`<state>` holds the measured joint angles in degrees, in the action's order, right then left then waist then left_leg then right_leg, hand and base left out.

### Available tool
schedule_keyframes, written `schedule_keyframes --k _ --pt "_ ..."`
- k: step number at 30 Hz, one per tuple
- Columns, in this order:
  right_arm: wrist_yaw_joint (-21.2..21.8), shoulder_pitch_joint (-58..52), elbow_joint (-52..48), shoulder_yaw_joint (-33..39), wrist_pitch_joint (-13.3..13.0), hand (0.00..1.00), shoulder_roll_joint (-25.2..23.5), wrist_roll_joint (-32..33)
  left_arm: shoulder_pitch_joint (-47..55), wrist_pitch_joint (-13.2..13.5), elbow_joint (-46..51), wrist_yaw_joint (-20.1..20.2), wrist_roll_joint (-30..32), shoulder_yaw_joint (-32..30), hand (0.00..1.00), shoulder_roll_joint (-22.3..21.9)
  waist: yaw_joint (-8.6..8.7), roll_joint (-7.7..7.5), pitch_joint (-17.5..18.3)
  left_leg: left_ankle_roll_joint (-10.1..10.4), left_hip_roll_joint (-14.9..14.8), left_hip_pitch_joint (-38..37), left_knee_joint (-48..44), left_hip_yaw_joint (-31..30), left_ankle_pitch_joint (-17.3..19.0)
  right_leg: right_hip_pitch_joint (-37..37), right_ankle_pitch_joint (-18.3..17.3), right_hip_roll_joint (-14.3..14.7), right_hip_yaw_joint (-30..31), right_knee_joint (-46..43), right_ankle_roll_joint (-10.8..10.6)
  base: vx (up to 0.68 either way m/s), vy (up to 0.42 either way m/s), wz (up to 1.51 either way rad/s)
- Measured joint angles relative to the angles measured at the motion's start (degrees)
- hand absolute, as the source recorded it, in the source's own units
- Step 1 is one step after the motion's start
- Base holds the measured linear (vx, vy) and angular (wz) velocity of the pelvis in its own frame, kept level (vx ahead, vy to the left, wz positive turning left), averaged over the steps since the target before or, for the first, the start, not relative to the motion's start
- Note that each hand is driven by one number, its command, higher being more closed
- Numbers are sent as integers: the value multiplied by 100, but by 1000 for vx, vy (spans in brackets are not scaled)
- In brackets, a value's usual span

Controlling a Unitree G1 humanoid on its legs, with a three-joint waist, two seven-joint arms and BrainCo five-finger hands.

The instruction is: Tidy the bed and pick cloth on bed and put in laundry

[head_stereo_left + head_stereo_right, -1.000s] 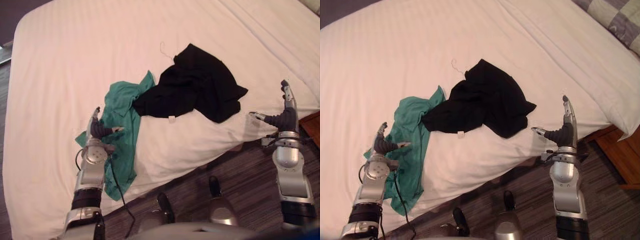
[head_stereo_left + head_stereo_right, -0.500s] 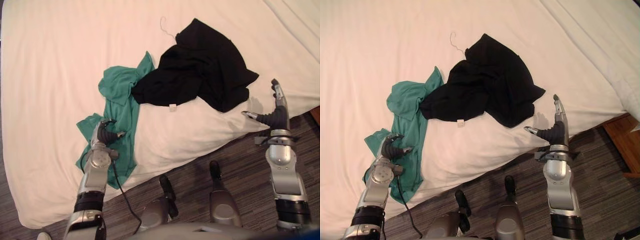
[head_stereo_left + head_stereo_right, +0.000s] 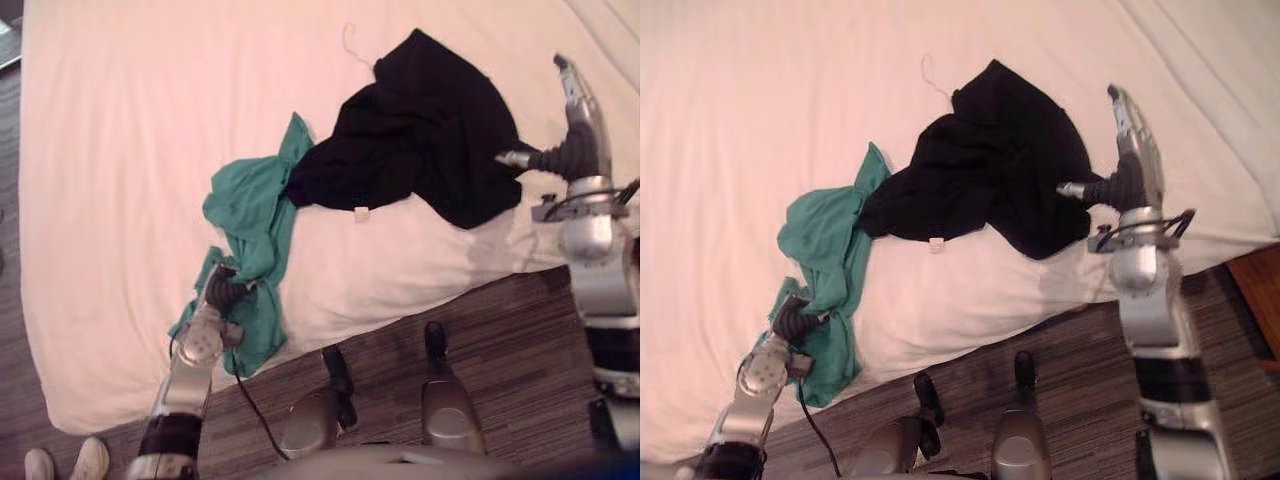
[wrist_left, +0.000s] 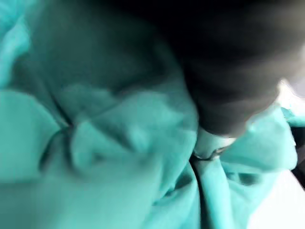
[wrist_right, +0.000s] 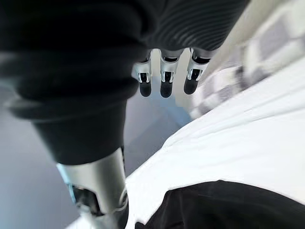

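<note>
A small white tag (image 3: 362, 214) sticks out from the lower edge of the black cloth (image 3: 425, 140), so the tag will come along when I lift the black cloth.
A crumpled green cloth (image 3: 248, 215) lies near the bed's front edge, its lower end hanging over the side. My left hand (image 3: 222, 293) is shut on that lower part, fingers curled into the green cloth (image 4: 119, 157). A black garment (image 3: 420, 130) lies bunched to the right of the green one, overlapping its top corner. Raised above the black garment's right edge, my right hand (image 3: 572, 120) is open with straight fingers (image 5: 164, 81) and touches nothing.
The white bed (image 3: 150, 100) spreads across the scene, its front edge running diagonally above dark striped carpet (image 3: 520, 330). A person's shoes (image 3: 62, 464) stand at the lower left. A checked pillow (image 5: 267, 52) appears in the right wrist view. A wooden piece of furniture (image 3: 1258, 290) stands at the right.
My left hand has curled shut on the green cloth at the bed's edge. My right hand has moved from near the bed's front edge to above the black garment's right edge. The camera has shifted.
</note>
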<state>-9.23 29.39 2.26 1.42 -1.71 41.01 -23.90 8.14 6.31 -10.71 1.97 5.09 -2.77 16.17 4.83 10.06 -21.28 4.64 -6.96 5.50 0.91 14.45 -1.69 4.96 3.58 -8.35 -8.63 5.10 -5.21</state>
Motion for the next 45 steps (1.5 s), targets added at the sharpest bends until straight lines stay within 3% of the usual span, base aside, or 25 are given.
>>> schedule_keyframes --k 5,9,11,16,17,20,22,23,24,25,26,27,28,32,38,45 --pt "84 1028 1422 -696 2 0 744 -226 1199 201 57 524 -1586 870 100 -301 -303 263 -214 -23 41 180 141 -321 -249 61 -147 -25 -342 -189 85 -70 -1 41" --pt "159 1208 1966 -781 11 0 743 -248 1409 234 -1325 625 -1688 926 100 -814 -527 307 -257 -35 33 339 301 -397 -337 369 -282 -31 -387 -482 95 -50 14 16" --pt "169 1271 2020 -837 43 0 735 -428 1343 186 -2213 390 -1679 469 100 -1157 -586 281 -276 -51 31 505 314 -397 -403 625 -347 -91 -394 -706 82 -22 14 11" --pt "150 1685 2581 -1002 82 0 624 -446 1265 2 -3609 -12 -990 25 100 -1310 -647 166 -362 -35 139 604 312 -224 -580 969 -536 -262 -330 -1178 59 -22 5 1" --pt "128 1793 2780 -1014 83 100 625 -445 1258 -35 -3783 -42 -887 -5 100 -1381 -657 149 -366 -24 142 719 310 -227 -641 1121 -581 -279 -329 -1290 84 -71 -3 8" --pt "106 1934 3171 -1016 69 100 626 -426 1210 -77 -3833 -52 -768 -17 100 -1481 -746 60 -425 29 151 934 309 -168 -844 1435 -677 -342 -321 -1576 161 -100 -13 15" --pt "51 1940 3375 -1001 86 100 535 -423 564 -199 -4351 3 -583 -161 100 -1488 -723 -135 -525 48 288 954 330 233 -1384 1461 -839 -558 -430 -1889 267 -193 9 41" --pt "53 1940 3420 -997 109 100 469 -439 432 -244 -4425 42 -556 -231 100 -1376 -703 -185 -521 20 313 945 389 304 -1543 1452 -870 -593 -493 -1928 316 -203 -18 47" --pt "52 1945 3572 -1008 147 100 314 -444 172 -293 -4481 -20 -455 -269 100 -1212 -652 -343 -529 -79 322 959 371 561 -1575 1445 -874 -708 -659 -1946 369 -99 -24 41" --pt "51 2027 3706 -985 188 100 108 -444 -94 -313 -4497 -70 -357 -371 100 -1116 -562 -454 -557 -546 188 972 -245 1163 -922 1438 -856 -810 -749 -2024 369 -14 -17 43" --pt "51 2017 3735 -976 211 100 -4 -445 -216 -329 -4501 -76 -327 -427 100 -1098 -506 -497 -538 -627 95 958 -588 1387 -633 1436 -854 -882 -807 -2057 371 136 2 44" --pt "51 1950 3763 -924 255 100 -137 -444 -313 -342 -4515 -108 -261 -524 100 -1035 -385 -572 -508 -590 -124 830 -1074 1678 -259 1412 -844 -984 -896 -2142 362 199 21 56" --pt "48 1816 3762 -807 300 100 -200 -444 -390 -320 -4465 -150 -173 -546 100 -1080 -271 -536 -477 -481 -310 594 -1143 1740 -138 1358 -841 -1042 -1016 -2222 354 153 59 46" --pt "42 1238 3794 -204 350 100 -560 -433 -628 -341 -4455 -207 32 -389 100 -958 -248 -678 -407 -280 -106 423 -614 1436 -148 1059 -580 -995 -1281 -1817 84 -23 157 39" --pt "148 -150 3078 13 265 100 -1219 -335 -584 -440 -4459 -209 137 -394 100 -904 -247 -733 -4 -115 -69 112 -76 1168 -260 773 -545 -822 -1418 -1679 83 -36 25 11" --pt "373 -2518 2195 662 131 100 -2225 -143 -498 -511 -4460 -233 352 -419 100 -918 -51 -849 589 -37 -82 -402 306 1206 -317 473 -622 -701 -1345 -1657 76 11 -15 -10"
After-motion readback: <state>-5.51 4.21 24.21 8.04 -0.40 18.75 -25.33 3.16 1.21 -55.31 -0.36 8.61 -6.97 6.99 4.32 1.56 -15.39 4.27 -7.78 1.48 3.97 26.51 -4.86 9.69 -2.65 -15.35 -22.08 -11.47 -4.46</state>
